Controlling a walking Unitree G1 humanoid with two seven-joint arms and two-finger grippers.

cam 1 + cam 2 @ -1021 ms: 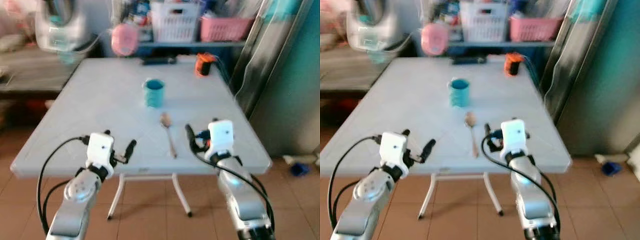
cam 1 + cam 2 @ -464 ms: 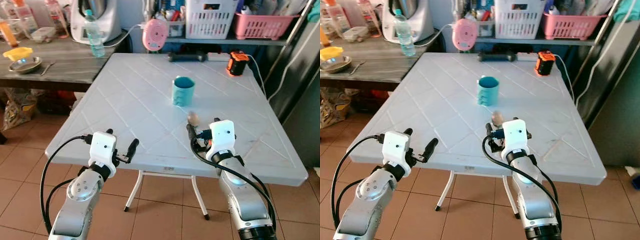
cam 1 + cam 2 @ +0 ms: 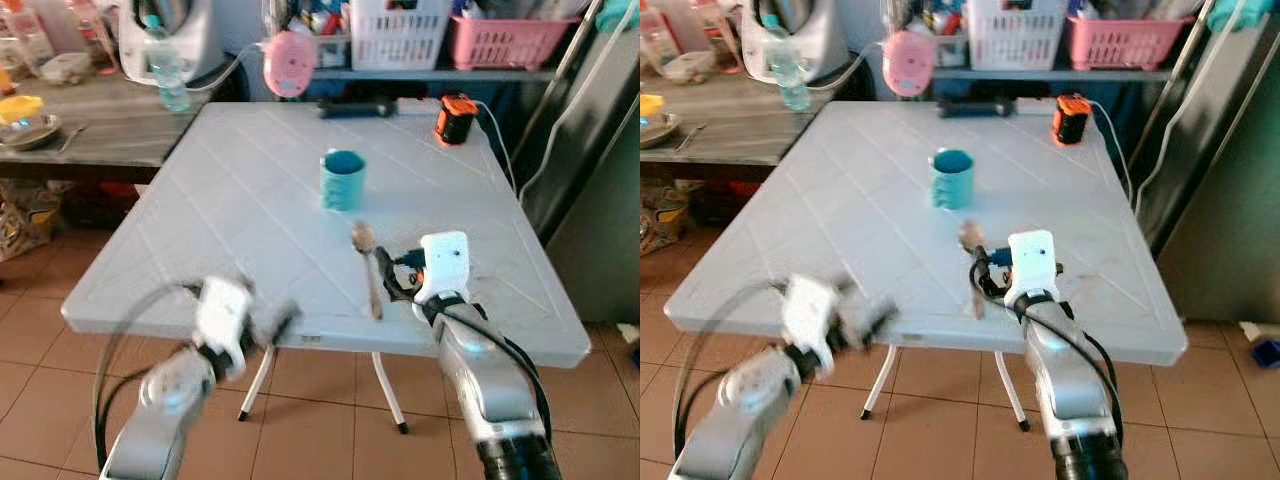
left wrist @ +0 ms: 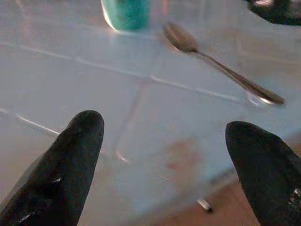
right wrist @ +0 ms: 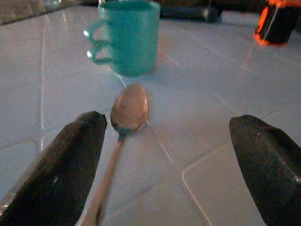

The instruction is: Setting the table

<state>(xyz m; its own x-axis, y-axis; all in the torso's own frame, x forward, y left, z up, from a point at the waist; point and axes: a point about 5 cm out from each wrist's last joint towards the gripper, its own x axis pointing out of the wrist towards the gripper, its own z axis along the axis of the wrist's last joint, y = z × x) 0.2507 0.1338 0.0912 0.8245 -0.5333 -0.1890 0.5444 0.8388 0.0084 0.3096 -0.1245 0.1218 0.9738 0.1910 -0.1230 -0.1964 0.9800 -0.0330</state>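
The metal spoon (image 3: pixel 367 262) has a slim handle (image 3: pixel 374 292) with a much wider bowl on it, so it will roll onto its edge between the robot's fingers when the robot carries it.
A teal mug (image 3: pixel 342 179) stands near the middle of the white folding table (image 3: pixel 230 230). In front of it a metal spoon (image 3: pixel 368 268) lies with its bowl toward the mug and its handle toward the table's near edge. My right gripper (image 3: pixel 385 277) hovers open just right of the spoon's handle; in the right wrist view the spoon (image 5: pixel 123 122) lies close to one finger (image 5: pixel 70 160), with the mug (image 5: pixel 131 37) beyond. My left gripper (image 4: pixel 164 129) is open and holds nothing at the near edge; it is blurred in the eye views (image 3: pixel 275 325).
An orange-and-black device (image 3: pixel 455 118) and a dark bar (image 3: pixel 356 104) sit at the table's far edge. Behind are a pink round appliance (image 3: pixel 287 49) and white (image 3: pixel 398 35) and pink (image 3: pixel 505 42) baskets. A wooden counter (image 3: pixel 90 110) with a bottle (image 3: pixel 160 75) stands at the left.
The head camera has shifted, so the whole scene sits differently. My left arm is now motion-blurred at the near edge. The right gripper stays beside the spoon.
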